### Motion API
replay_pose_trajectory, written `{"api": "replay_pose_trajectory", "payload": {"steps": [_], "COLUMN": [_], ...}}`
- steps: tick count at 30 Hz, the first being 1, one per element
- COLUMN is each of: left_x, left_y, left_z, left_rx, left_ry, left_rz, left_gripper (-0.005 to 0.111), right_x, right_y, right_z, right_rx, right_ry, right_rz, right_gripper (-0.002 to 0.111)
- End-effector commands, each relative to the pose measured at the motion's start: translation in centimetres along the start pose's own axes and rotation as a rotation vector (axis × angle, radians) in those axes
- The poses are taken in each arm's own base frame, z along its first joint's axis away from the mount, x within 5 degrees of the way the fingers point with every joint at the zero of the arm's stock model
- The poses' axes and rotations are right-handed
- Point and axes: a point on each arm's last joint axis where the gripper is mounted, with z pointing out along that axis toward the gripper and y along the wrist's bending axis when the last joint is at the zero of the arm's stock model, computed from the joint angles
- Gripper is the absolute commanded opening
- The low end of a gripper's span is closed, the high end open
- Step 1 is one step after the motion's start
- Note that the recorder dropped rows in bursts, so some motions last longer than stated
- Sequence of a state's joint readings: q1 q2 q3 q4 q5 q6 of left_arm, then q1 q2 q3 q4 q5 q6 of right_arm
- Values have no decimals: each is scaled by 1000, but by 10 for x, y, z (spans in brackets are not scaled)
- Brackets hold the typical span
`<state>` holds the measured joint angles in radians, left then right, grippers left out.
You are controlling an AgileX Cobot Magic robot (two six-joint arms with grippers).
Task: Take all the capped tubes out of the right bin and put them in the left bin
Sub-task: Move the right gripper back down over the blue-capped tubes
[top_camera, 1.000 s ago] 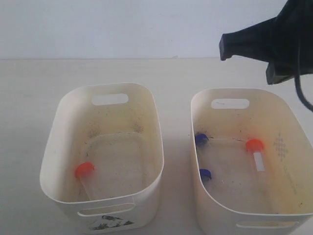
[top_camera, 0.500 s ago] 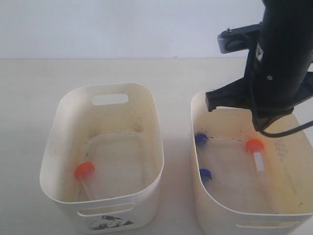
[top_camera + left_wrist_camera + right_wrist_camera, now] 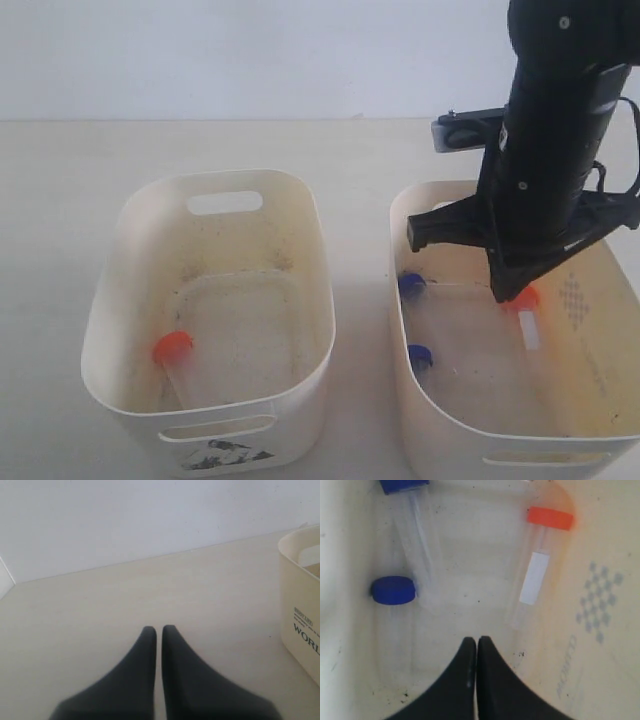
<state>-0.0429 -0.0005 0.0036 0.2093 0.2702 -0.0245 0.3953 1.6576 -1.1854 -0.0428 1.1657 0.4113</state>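
I keep lowering my right gripper until it can open beside the farther blue-capped tube (image 3: pixel 424 550), as an open part of the bin's bottom (image 3: pixel 475 577) separates it from the orange-capped tube.
The right bin (image 3: pixel 402 232) holds three capped tubes: two with blue caps (image 3: pixel 411 285) (image 3: pixel 420 355) and one with an orange cap (image 3: pixel 526 298) and a white label. My right gripper (image 3: pixel 505 293) is shut and empty. It points down into this bin, just in front of the orange cap. In the right wrist view its tips (image 3: pixel 476 640) hover above the bin floor, between the labelled orange-capped tube (image 3: pixel 534 577) and a blue-capped tube (image 3: pixel 393 590). The left bin (image 3: pixel 108 300) holds one orange-capped tube (image 3: pixel 172 348). My left gripper (image 3: pixel 159 628) is shut and empty over bare table.
A dotted diamond (image 3: pixel 600 600) marks the right bin's inner wall. In the left wrist view a cream bin wall with dark print (image 3: pixel 300 625) stands to one side. A pale wall rises behind the table. Bare tabletop (image 3: pixel 360 200) separates the two bins.
My right arm has come down from the upper right corner to stand over the right bin, its shut tips now low beside the orange cap. The tubes have not moved.
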Motion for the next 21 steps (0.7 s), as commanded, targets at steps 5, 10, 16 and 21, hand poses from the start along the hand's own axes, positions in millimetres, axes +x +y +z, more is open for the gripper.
{"api": "replay_pose_trajectory", "payload": {"steps": [5,10,16,21], "left_x": [-2,-2,-2,-2], "left_y": [0,0,0,0], "left_z": [0,0,0,0], "left_rx": [2,2,2,2], "left_ry": [-12,-12,-12,-12], "left_rz": [-17,-17,-17,-17], "left_gripper": [4,4,4,4], "right_x": [-1,7,13,18], "right_y": [0,1,0,-1], "right_z": [30,46,59,69], "right_rx": [-26,-58,-75,-94], "right_ry": [-37,-37,-50,-67], "right_rz": [-3,15,24,46], "right_gripper": [0,0,0,0]}}
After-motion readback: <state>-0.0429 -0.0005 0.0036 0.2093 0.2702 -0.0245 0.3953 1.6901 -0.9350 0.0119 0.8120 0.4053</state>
